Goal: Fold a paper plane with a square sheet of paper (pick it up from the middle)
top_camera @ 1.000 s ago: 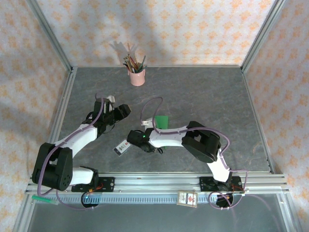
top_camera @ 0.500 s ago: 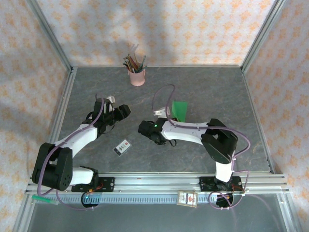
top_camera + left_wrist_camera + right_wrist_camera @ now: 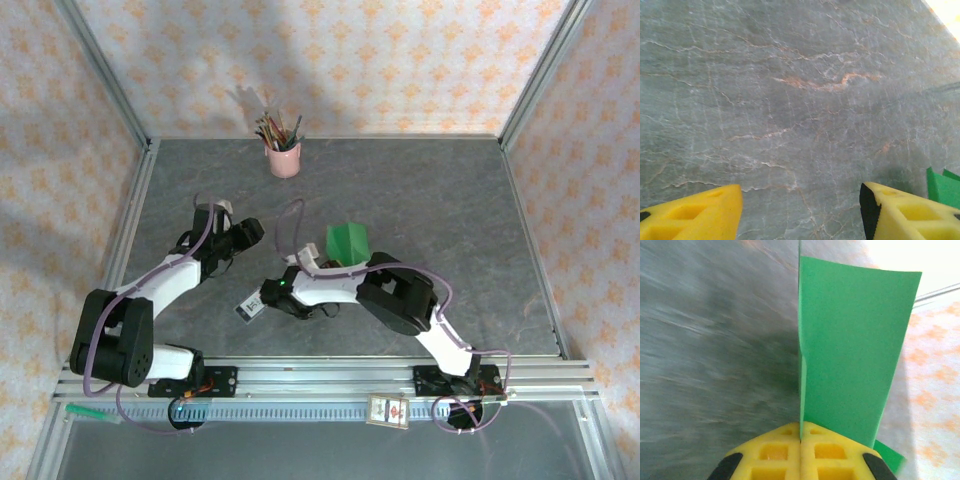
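The green sheet stands upright [image 3: 347, 245], held by my right gripper alone. I should lay it flat and hold one end still with my left gripper before I grip the sheet's opposite edge.
The square sheet of paper [image 3: 347, 243], bright green and bent along a crease, stands up off the grey table near the middle. My right gripper [image 3: 326, 267] is shut on its lower edge. In the right wrist view the yellow fingertips [image 3: 801, 434] are pressed together with the green sheet [image 3: 855, 347] rising from between them. My left gripper [image 3: 249, 231] sits to the left of the paper, low over the table. In its wrist view the left gripper [image 3: 800, 215] is open with bare table between its fingers, and a corner of the green paper [image 3: 942, 187] shows at the right edge.
A pink cup of pencils [image 3: 284, 157] stands at the back of the table. A small white dark-bordered card [image 3: 252, 304] lies just left of the right wrist. Metal frame posts and patterned walls close in the table on three sides.
The right arm swung right and back left with the paper in its grip, and the sheet now stands higher off the table. The left arm has barely moved.
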{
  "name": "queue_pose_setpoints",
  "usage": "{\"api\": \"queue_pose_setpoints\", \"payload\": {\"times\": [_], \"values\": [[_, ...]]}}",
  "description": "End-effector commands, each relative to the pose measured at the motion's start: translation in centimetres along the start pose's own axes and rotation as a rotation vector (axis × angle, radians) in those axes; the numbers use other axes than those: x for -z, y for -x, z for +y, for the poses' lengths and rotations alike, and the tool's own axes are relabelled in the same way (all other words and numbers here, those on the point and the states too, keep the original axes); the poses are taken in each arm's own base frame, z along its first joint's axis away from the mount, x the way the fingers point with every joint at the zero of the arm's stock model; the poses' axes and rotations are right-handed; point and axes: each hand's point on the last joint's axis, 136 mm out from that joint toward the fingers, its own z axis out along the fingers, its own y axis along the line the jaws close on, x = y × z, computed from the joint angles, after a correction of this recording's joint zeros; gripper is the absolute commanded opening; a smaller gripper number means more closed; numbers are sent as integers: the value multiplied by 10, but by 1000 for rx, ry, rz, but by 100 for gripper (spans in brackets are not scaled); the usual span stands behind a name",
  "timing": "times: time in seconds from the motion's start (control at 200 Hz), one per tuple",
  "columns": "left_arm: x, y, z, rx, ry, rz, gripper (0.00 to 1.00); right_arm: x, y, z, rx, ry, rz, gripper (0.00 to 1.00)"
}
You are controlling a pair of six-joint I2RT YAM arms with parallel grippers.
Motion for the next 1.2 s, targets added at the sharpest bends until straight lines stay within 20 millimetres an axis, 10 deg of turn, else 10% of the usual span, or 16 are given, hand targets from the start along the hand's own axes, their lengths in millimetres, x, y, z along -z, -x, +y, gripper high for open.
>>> {"api": "queue_pose_setpoints", "payload": {"times": [0.0,0.175,0.47,0.671,1.196], "values": [[1,12,-4,-8,-3,-25,65,13,12,38,-32,105,-20,1],[8,14,-11,-9,-26,-25,65,26,38,57,-123,215,-29,16],[21,6,-22,-2,-92,-3,65,81,66,21,-370,610,-59,27],[28,-12,-39,-3,-162,39,63,56,38,-5,-512,936,30,17],[26,-83,-27,2,-161,189,57,16,10,54,-596,1074,188,8]]}}
